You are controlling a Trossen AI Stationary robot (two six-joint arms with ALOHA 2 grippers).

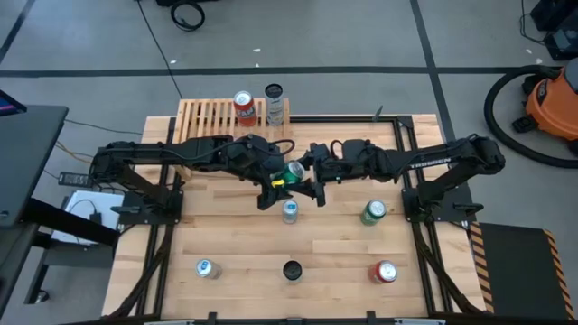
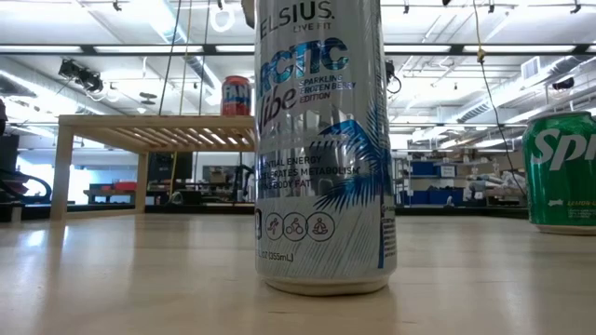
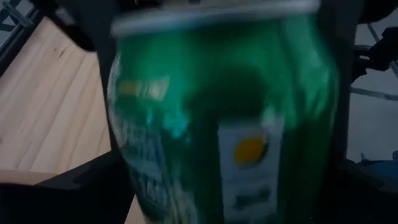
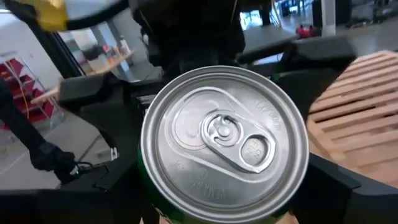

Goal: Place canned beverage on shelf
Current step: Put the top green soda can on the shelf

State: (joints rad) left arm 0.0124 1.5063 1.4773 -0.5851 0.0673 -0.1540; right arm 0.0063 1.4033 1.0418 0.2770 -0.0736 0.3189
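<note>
The free slats (image 1: pixel 209 117) are on the far side of the red can from the robot's right gripper, so that gripper should pass the green can (image 1: pixel 293 171) to the left gripper and move back.
A green can (image 1: pixel 293 170) hangs level over the middle of the table, between my two grippers. My right gripper (image 1: pixel 305 173) comes from the table's right and is shut on it; the can's silver top (image 4: pixel 224 140) faces that wrist camera. My left gripper (image 1: pixel 284 175) comes from the left, slanting down, and stands open. Its fingers (image 3: pixel 87 186) lie on either side of the can's green wall (image 3: pixel 217 106), and no touch shows. The light-wood slatted shelf (image 1: pixel 212 116) stands at the far edge and bears a red can (image 1: pixel 244 106) and a silver can (image 1: pixel 274 103). My right gripper pinches the green can's round wall just below its top rim (image 4: pixel 303 168) between its two fingers (image 4: pixel 339 183). The fingers come level from the table's right and run along the can. The can lies on its side, top toward the wrist, lifted clear of the table.
Several more cans stand on the table: a silver-blue one (image 1: pixel 289 211) just near of the grippers, a green one (image 1: pixel 373 211), and three along the near edge (image 1: pixel 207 268) (image 1: pixel 292 270) (image 1: pixel 386 272). The shelf has bare slats left of its cans.
</note>
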